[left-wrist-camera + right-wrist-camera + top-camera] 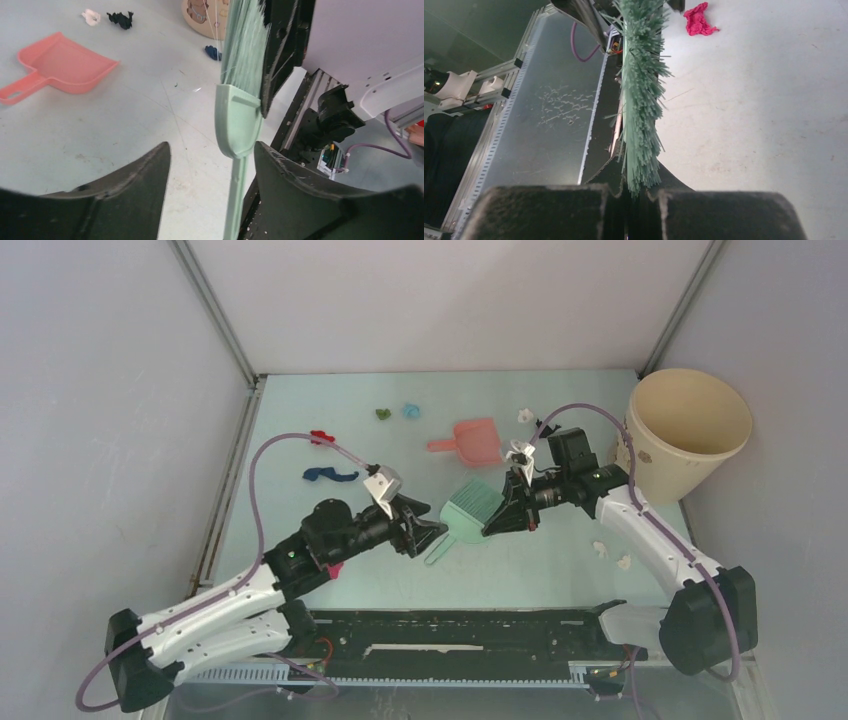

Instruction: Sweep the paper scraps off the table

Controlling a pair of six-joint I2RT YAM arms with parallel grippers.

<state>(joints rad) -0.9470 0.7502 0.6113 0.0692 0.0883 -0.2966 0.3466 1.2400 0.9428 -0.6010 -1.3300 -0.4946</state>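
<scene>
My right gripper is on the side of the brush's bristles (pixel 493 506), so my left gripper should hold the brush's handle (pixel 440 552) and turn the brush before my right gripper grips it again.
The teal-green hand brush (pixel 468 508) is held up over the middle of the table (pixel 300 530). My right gripper (pixel 502 518) is shut on its bristles (pixel 641 100), seen edge-on in the right wrist view (pixel 634 192). My left gripper (pixel 428 530) is open, and the brush handle (pixel 235 200) passes between its fingers, nearer the right one, in the left wrist view (pixel 211 148). Paper scraps lie scattered: red (pixel 320 436), dark blue (pixel 330 475), green (pixel 382 413), light blue (pixel 410 410), white (pixel 524 415), two white (pixel 600 548) and magenta (pixel 698 20).
The salmon-pink dustpan (pixel 475 438) lies flat behind the brush and also shows in the left wrist view (pixel 65 65). A beige bucket (pixel 685 430) stands at the far right. Grey walls close off the back and sides. A black rail (pixel 460 625) runs along the near edge.
</scene>
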